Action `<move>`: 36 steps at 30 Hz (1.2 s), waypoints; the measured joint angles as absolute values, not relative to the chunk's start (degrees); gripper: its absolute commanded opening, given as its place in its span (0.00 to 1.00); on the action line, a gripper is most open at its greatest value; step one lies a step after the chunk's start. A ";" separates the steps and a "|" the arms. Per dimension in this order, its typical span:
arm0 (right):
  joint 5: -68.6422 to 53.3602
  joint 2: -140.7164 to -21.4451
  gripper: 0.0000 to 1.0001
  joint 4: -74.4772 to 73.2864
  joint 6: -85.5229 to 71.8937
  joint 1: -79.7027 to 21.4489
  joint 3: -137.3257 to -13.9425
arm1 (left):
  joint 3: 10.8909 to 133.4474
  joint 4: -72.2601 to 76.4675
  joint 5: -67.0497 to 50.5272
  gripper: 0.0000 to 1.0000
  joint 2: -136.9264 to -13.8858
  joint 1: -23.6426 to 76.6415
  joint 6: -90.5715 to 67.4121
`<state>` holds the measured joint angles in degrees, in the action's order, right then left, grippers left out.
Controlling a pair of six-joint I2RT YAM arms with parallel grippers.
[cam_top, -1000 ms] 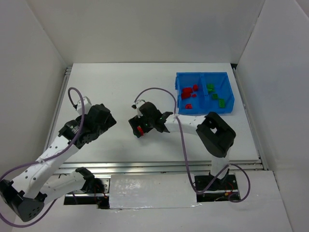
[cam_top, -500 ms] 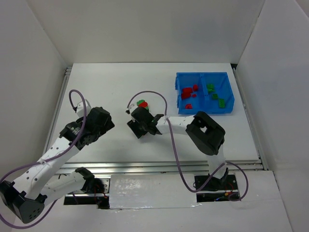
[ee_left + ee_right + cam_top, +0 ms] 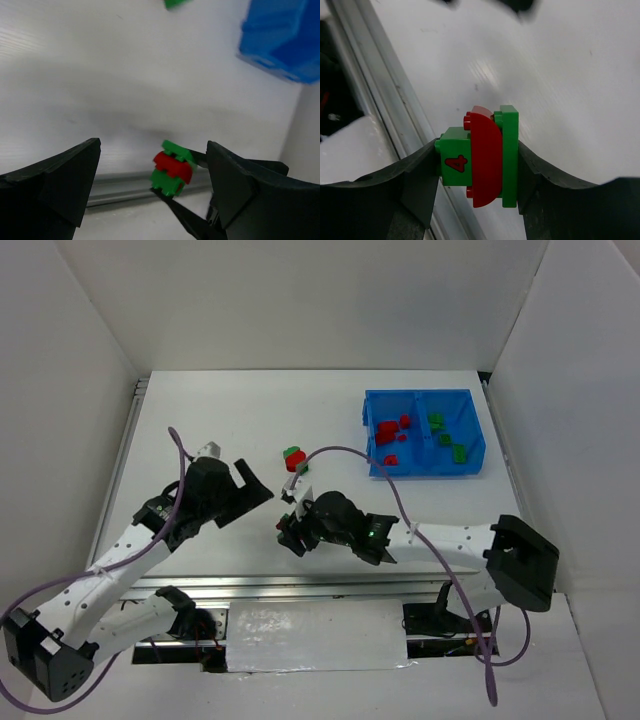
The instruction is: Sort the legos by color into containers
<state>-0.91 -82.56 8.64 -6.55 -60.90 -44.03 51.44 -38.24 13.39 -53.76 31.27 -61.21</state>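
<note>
Next, I take the stack with my left gripper before my right gripper pulls the plate [image 3: 510, 156] off, because my right gripper is pressing the green brick [image 3: 455, 165] and green plate together.
My right gripper [image 3: 292, 532] is shut on a small stack of legos [image 3: 480, 156]: a green brick marked 4, a red curved piece and a green plate. It holds the stack above the table's front middle. My left gripper [image 3: 258, 485] is open just left of it. In the left wrist view the stack [image 3: 173, 167] hangs between my open left fingers [image 3: 65, 175], not touching them. A loose green and red lego pair [image 3: 293, 454] lies on the table. The blue bin [image 3: 475, 430] holds red bricks [image 3: 388, 430] in its left compartment and green bricks [image 3: 445, 435] in its right.
White walls enclose the table on three sides. A metal rail [image 3: 330, 585] runs along the front edge. The blue bin also shows in the left wrist view [image 3: 280, 40] at top right. A purple cable [image 3: 345, 452] loops over the table's middle.
My right gripper has pulled back toward the front edge with the stack in it. My left gripper has swung right toward it. The loose green and red pair is now uncovered.
</note>
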 measured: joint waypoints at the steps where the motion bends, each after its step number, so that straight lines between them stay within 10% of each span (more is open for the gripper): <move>1: -0.89 -80.79 0.21 10.15 -6.55 -61.76 -43.57 | 49.89 -34.54 8.75 0.99 -53.87 31.24 -61.30; 17: 8.32 -69.52 0.25 16.21 -9.17 -63.02 -39.83 | 43.70 -11.46 -18.48 0.68 -58.52 35.57 -61.93; 24: 8.88 -67.70 0.27 16.32 -9.30 -63.13 -39.07 | 43.18 -9.76 -19.75 0.10 -58.87 35.16 -61.32; 27: 8.36 -67.05 0.42 16.45 -9.34 -63.05 -38.35 | 43.24 -9.39 -20.40 0.00 -59.44 35.31 -60.47; 29: 7.77 -66.78 0.98 16.84 -9.65 -62.96 -37.89 | 43.51 -9.74 -20.45 0.00 -59.66 35.46 -59.86; 36: 1.17 -63.99 1.00 15.35 -11.84 -61.58 -37.89 | 44.27 -11.16 -19.16 0.00 -57.71 35.73 -55.61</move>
<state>1.17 -63.99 15.35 -11.84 -61.58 -37.89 44.27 -11.16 -19.16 -57.71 35.73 -55.61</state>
